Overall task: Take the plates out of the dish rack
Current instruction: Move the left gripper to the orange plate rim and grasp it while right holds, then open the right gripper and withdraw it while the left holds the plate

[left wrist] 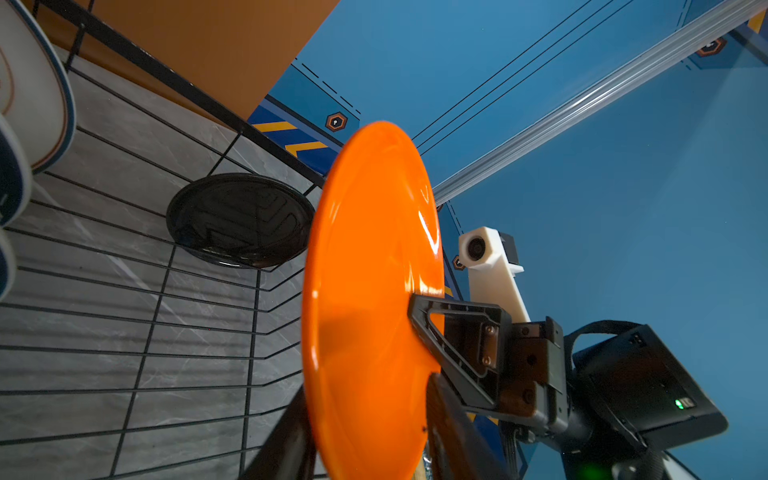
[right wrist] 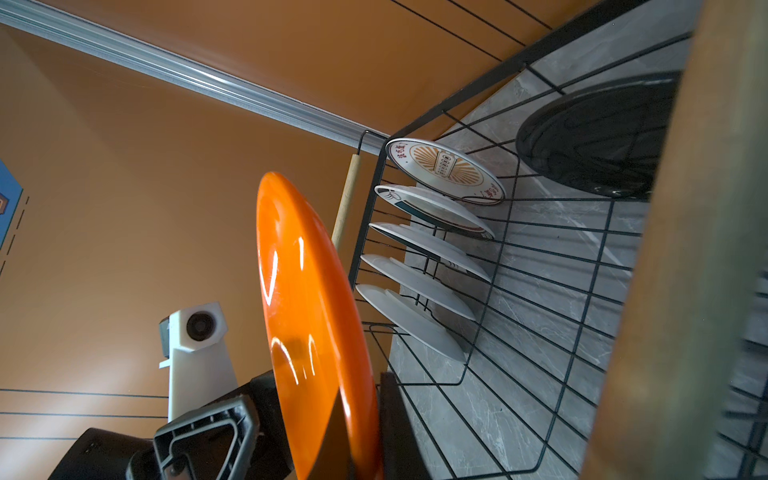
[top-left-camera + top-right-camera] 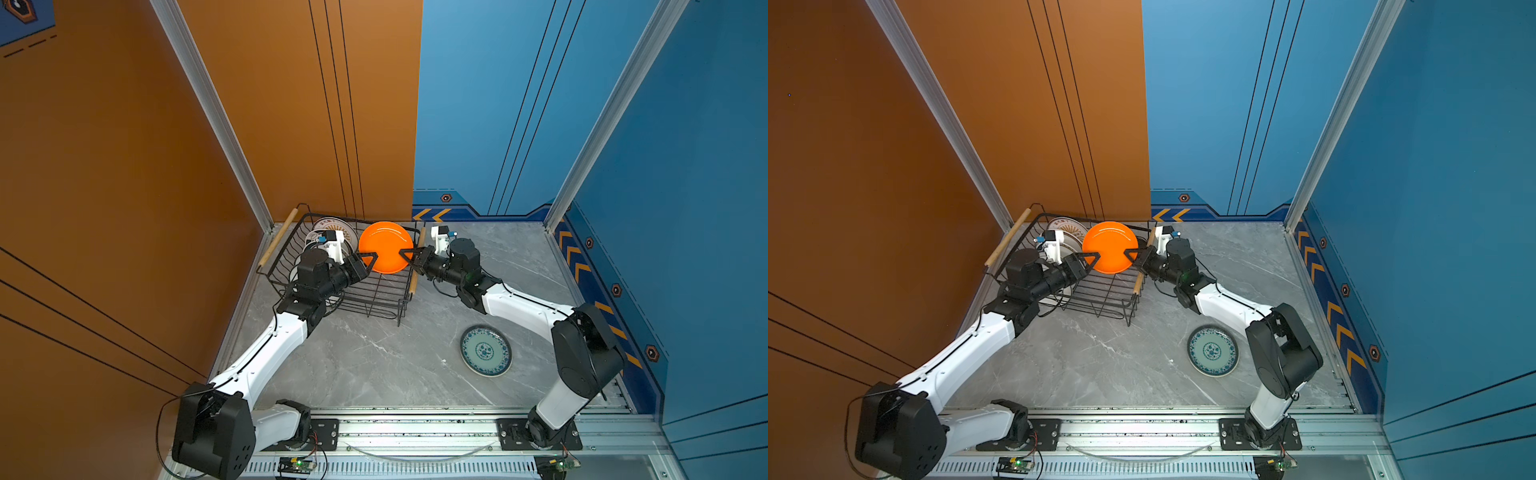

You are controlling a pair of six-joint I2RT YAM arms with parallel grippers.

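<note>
Only my right gripper is holding the orange plate (image 3: 385,247), so next my left gripper needs to close on the rim before my right gripper opens and moves away.
An orange plate (image 3: 385,247) (image 3: 1109,247) hangs upright above the dish rack (image 3: 374,300) (image 3: 1100,305), held from the right side only. My left gripper (image 3: 372,258) (image 1: 365,390) has a finger on each side of its left rim but is still open. My right gripper (image 3: 405,253) (image 2: 365,395) is shut on the opposite rim. Inside the rack, several white plates (image 2: 415,282) stand in slots, the farthest with an orange sunburst (image 2: 444,170). A black plate (image 1: 241,220) (image 2: 594,137) leans at the rack's far end.
A green patterned plate (image 3: 485,350) (image 3: 1212,351) lies flat on the grey table (image 3: 374,365), right of the rack. The rack's wooden handles (image 3: 277,239) (image 3: 417,262) run along its two sides. The orange wall and the blue wall stand close behind the rack.
</note>
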